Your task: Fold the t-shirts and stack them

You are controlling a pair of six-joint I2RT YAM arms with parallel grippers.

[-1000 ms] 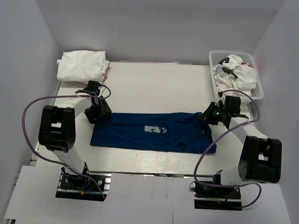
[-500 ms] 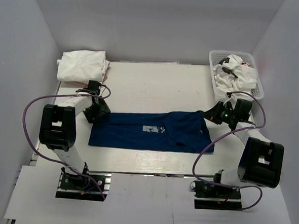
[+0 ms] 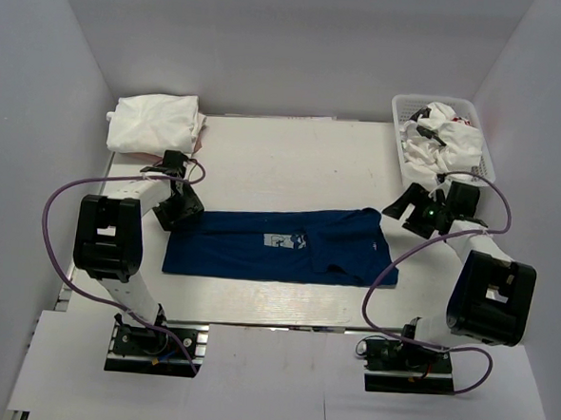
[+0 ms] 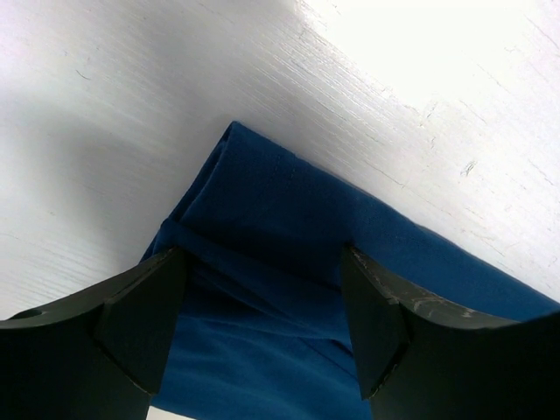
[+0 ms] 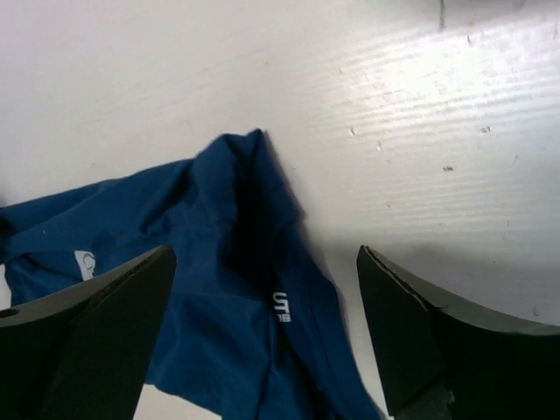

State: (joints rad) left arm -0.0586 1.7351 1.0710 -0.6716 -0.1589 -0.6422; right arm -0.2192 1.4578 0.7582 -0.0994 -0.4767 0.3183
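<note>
The navy blue t-shirt is lying crosswise as a long strip (image 3: 245, 244), so my left gripper should pull one end of the t-shirt toward the front while my right gripper swings the t-shirt's rumpled corner (image 3: 371, 217) back.
The navy blue t-shirt (image 3: 259, 253) lies flat across the middle of the table as a long folded strip, its pale square print (image 3: 280, 240) facing up. My left gripper (image 3: 177, 208) hovers over the strip's back left corner. In the left wrist view the navy cloth (image 4: 289, 219) lies under the left gripper (image 4: 262, 258), whose jaws stand apart and hold nothing. My right gripper (image 3: 395, 208) is just off the strip's right end. The right wrist view shows the rumpled navy corner (image 5: 249, 227) on the table below the open right gripper (image 5: 264, 255). Folded white t-shirts (image 3: 155, 123) sit at the back left.
A white mesh basket (image 3: 399, 104) at the back right holds crumpled white tees (image 3: 449, 137). Purple cables loop off both arms. The white table (image 3: 293, 163) is boxed in by pale walls on the left, right and far sides.
My right gripper has opened, let go of the navy shirt's right end and drawn back to the right. The shirt has slid a little left, and its right end now lies on the table.
</note>
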